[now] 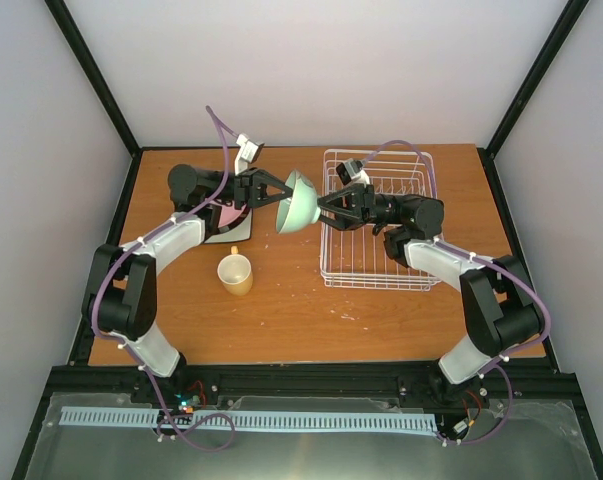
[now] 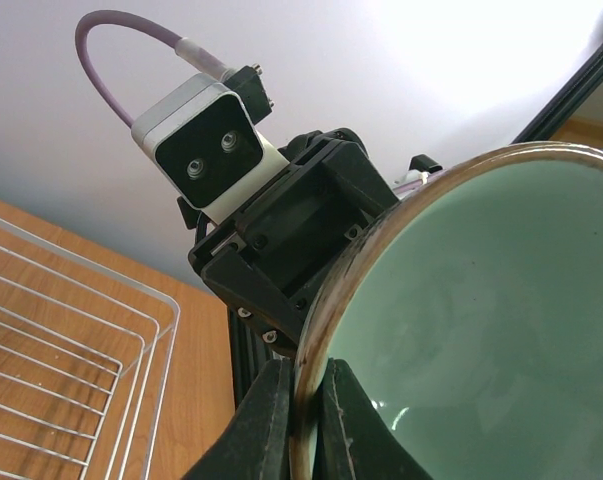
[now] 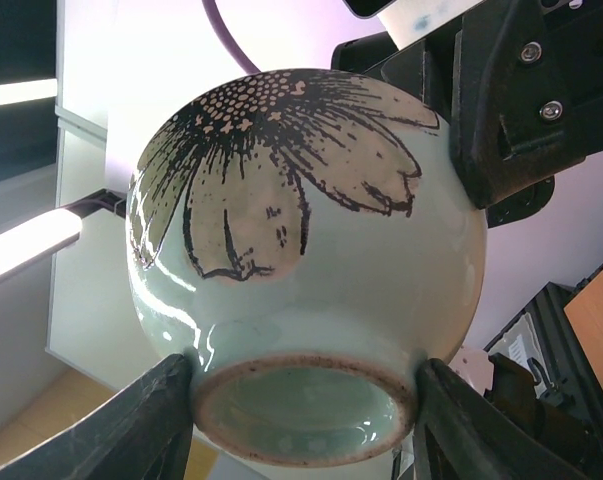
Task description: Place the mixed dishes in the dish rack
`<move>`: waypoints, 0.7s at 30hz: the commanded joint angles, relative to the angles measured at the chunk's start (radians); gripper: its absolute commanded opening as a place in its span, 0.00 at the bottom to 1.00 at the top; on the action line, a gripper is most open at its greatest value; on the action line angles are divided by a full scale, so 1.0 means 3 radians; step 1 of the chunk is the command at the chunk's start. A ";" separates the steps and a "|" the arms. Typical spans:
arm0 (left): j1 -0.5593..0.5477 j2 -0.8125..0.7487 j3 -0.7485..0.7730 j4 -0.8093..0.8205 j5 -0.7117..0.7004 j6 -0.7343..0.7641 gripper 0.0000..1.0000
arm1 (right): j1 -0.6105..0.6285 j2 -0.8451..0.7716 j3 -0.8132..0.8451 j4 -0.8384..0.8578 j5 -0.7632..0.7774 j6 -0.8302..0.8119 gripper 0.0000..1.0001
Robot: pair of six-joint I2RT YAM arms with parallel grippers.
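Observation:
With my right gripper on the bowl's foot ring [image 3: 306,411], my left gripper should free the bowl's rim before my right gripper turns the bowl opening down into the rack [image 1: 389,264].
The mint-green bowl [image 1: 299,203] with a black flower mark hangs on its side in the air between both arms, left of the dish rack [image 1: 373,285]. My left gripper [image 1: 284,192] is shut on its rim, one finger inside and one outside [image 2: 306,420]. My right gripper [image 1: 321,207] is shut on the bowl's foot ring from the other side [image 3: 301,400]. The pale yellow mug [image 1: 235,273] stands on the table below. A pink round plate [image 1: 224,215] lies on a black round plate on a white square plate [image 1: 221,236], mostly hidden under my left arm.
The white wire rack lies under my right arm, and its corner shows in the left wrist view [image 2: 71,340]. The black frame rails run along the table's edges, and white walls close in the sides and the back.

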 commanded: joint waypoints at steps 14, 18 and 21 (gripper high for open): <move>-0.0079 0.0161 0.0133 -0.0216 -0.0231 0.0188 0.14 | 0.0053 0.0117 0.0043 0.0587 0.0271 -0.0092 0.03; -0.0080 0.0186 0.0204 -0.0332 -0.0212 0.0256 0.17 | -0.0055 0.0123 -0.0018 0.0588 0.0323 -0.0123 0.03; -0.0080 0.0217 0.0255 -0.0400 -0.0208 0.0291 0.23 | -0.0136 0.0123 -0.0069 0.0587 0.0342 -0.0132 0.03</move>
